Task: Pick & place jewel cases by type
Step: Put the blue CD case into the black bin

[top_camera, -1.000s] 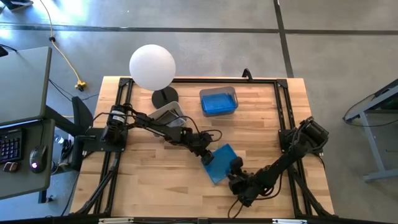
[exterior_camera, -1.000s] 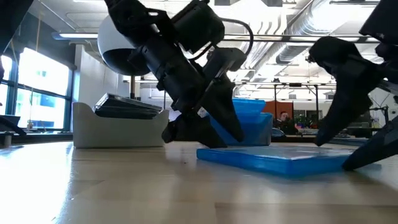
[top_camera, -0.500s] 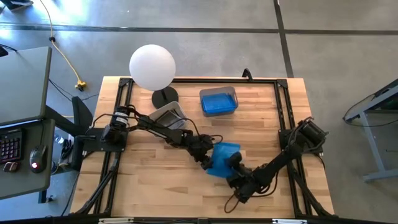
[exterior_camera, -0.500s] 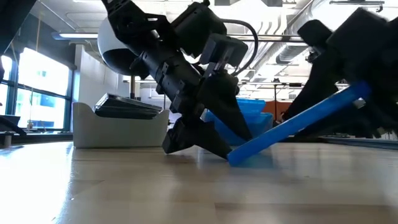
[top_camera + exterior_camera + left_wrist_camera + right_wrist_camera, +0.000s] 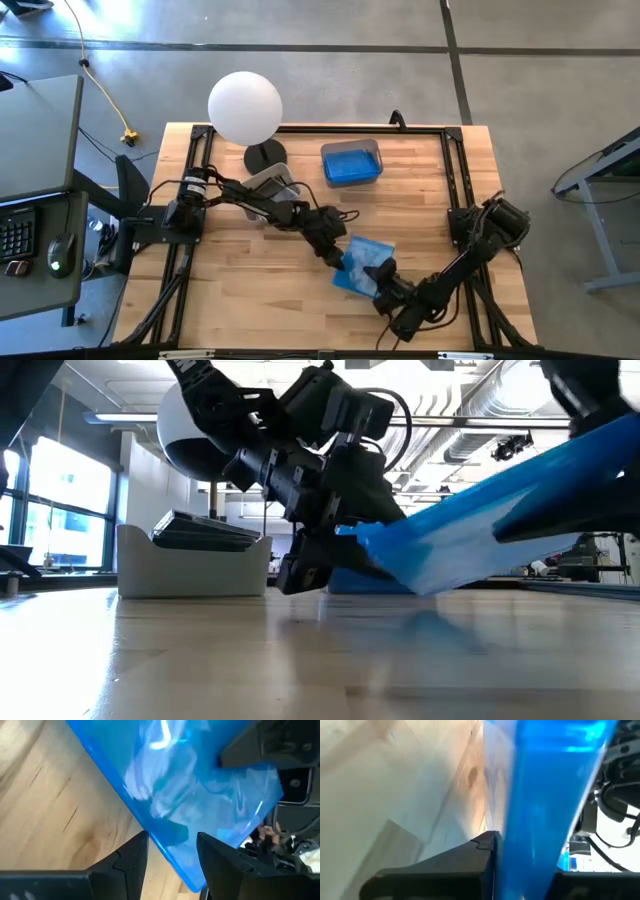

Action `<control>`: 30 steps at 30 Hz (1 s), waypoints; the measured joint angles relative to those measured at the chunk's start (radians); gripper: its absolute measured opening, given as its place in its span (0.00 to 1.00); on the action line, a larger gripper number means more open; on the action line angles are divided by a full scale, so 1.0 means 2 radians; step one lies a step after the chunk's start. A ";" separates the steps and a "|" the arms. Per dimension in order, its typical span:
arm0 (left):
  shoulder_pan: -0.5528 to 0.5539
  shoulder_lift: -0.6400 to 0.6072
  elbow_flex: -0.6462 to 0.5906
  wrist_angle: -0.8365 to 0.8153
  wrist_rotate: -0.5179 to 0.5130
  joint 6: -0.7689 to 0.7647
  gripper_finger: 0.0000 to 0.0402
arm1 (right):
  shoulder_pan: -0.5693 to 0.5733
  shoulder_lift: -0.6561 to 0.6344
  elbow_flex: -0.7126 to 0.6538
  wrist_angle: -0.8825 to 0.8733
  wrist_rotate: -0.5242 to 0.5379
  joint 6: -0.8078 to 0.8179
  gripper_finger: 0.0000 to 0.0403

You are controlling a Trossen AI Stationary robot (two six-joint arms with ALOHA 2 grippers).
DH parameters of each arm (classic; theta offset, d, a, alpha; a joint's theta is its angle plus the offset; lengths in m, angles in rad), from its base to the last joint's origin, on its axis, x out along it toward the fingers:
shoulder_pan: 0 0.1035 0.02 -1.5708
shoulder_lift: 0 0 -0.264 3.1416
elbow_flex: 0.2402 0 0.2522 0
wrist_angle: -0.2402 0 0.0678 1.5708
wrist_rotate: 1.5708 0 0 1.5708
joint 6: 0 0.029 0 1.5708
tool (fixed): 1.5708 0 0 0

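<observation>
The blue jewel case's low edge (image 5: 167,852) is between the fingers of my open left gripper, so that gripper should back away before my right gripper lifts the case to the far tub (image 5: 352,164).
A translucent blue jewel case (image 5: 362,264) hangs tilted near the table's middle. My right gripper (image 5: 384,284) is shut on its near right part. My left gripper (image 5: 337,257) is open at the case's low left end (image 5: 375,550). In the left wrist view, its fingers (image 5: 135,855) stand on either side of that end's edge. More blue cases lie in a tub (image 5: 351,162) at the far middle. Dark cases lie in a grey tub (image 5: 268,183) on the left. My left gripper stands astride the case's low edge (image 5: 167,845); I cannot tell whether a finger touches it. My right gripper pinches the case's raised end (image 5: 540,820) between its two fingers, one on each flat face. It comes from the table's near right side. The case slopes down toward my left gripper, its low end close to the table.
A lamp with a white globe (image 5: 244,107) stands at the far left, behind the grey tub (image 5: 190,555). A black frame rail (image 5: 455,180) runs around the tabletop. Bare wood lies along the near left (image 5: 250,300).
The blue case lay flat on the table a second ago. My right gripper has taken hold of its right end and raised it, so the case now slopes steeply. Its left end has stayed low beside my left gripper, which has turned at the wrist.
</observation>
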 joint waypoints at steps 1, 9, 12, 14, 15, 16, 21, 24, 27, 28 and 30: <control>0.002 0.000 0.000 0.002 0.003 0.002 0.42 | 0.005 0.000 0.000 0.002 -0.003 0.003 0.04; 0.013 -0.039 0.001 0.001 -0.014 0.062 0.42 | 0.042 -0.001 0.003 0.007 -0.009 0.146 0.03; 0.023 -0.069 0.001 -0.009 -0.026 0.095 0.42 | 0.050 -0.002 0.003 0.007 -0.012 0.182 0.03; 0.028 -0.090 0.001 -0.006 -0.029 0.116 0.42 | 0.054 -0.002 0.003 0.007 -0.012 0.190 0.05; 0.028 -0.103 0.001 -0.014 -0.029 0.127 0.42 | 0.055 -0.002 0.003 0.007 -0.010 0.189 0.05; 0.027 -0.115 0.000 -0.015 -0.031 0.137 0.42 | 0.055 -0.002 0.003 0.006 -0.005 0.187 0.05; 0.018 -0.193 0.001 -0.032 -0.091 0.208 0.42 | 0.032 -0.012 0.003 -0.002 0.030 0.156 0.02; 0.007 -0.244 0.001 -0.067 -0.163 0.273 0.42 | -0.008 -0.033 0.003 -0.014 0.033 0.139 0.03; -0.007 -0.295 0.001 -0.121 -0.253 0.330 0.42 | -0.059 -0.065 0.003 -0.027 0.031 0.131 0.06; -0.015 -0.311 0.001 -0.137 -0.285 0.345 0.42 | -0.078 -0.079 0.003 -0.034 0.034 0.118 0.07; -0.030 -0.341 0.002 -0.180 -0.347 0.363 0.42 | -0.116 -0.110 0.003 -0.038 0.042 0.078 0.07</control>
